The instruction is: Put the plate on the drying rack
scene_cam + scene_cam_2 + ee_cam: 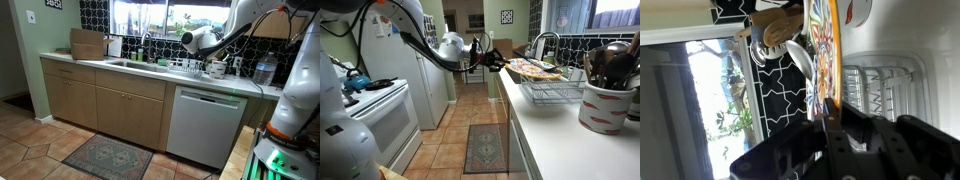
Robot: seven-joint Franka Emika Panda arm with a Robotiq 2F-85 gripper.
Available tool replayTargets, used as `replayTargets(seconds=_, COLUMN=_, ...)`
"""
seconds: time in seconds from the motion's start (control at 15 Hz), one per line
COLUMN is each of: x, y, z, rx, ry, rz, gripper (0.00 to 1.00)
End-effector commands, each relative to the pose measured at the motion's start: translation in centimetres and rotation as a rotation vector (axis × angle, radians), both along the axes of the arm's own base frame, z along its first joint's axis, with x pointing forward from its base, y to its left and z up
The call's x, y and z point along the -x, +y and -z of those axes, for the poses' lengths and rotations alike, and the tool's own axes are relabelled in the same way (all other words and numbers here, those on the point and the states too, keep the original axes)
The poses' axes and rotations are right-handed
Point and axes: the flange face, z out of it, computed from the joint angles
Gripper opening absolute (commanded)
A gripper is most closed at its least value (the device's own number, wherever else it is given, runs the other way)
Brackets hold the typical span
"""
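Observation:
The plate high (538, 70) in my gripper is toward the crock end of the drying rack, so I should move the plate toward the sink before I lower it into the wires (186, 67).
A colourful patterned plate (535, 68) with an orange rim is held nearly flat over the drying rack (558, 93), a pale wire rack on the counter beside the sink. My gripper (498, 62) is shut on the plate's near edge and reaches in from the floor side of the counter. In the wrist view the black fingers (830, 118) clamp the plate's rim (826, 50), with the rack's wires (880, 85) behind it. Whether the plate touches the rack cannot be told.
A ceramic crock full of utensils (605, 98) stands on the counter beside the rack. A faucet (545, 42) rises behind the rack. A dishwasher (205, 120) sits below the counter, a cardboard box (88, 43) at the counter's far end, and a white stove (370, 100) across the aisle.

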Motion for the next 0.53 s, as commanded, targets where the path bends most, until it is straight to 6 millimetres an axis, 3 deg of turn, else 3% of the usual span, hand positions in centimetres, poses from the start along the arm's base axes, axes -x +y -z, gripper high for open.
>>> replayTargets(seconds=0.0, x=0.07, y=-0.39, z=-0.32, rx=-0.006, ry=-0.006, rz=-0.005, gripper=0.09)
replayTargets(seconds=0.47, x=0.24, y=-0.6, z=-0.54, rx=-0.007, ry=-0.009, rz=-0.005, gripper=0.09)
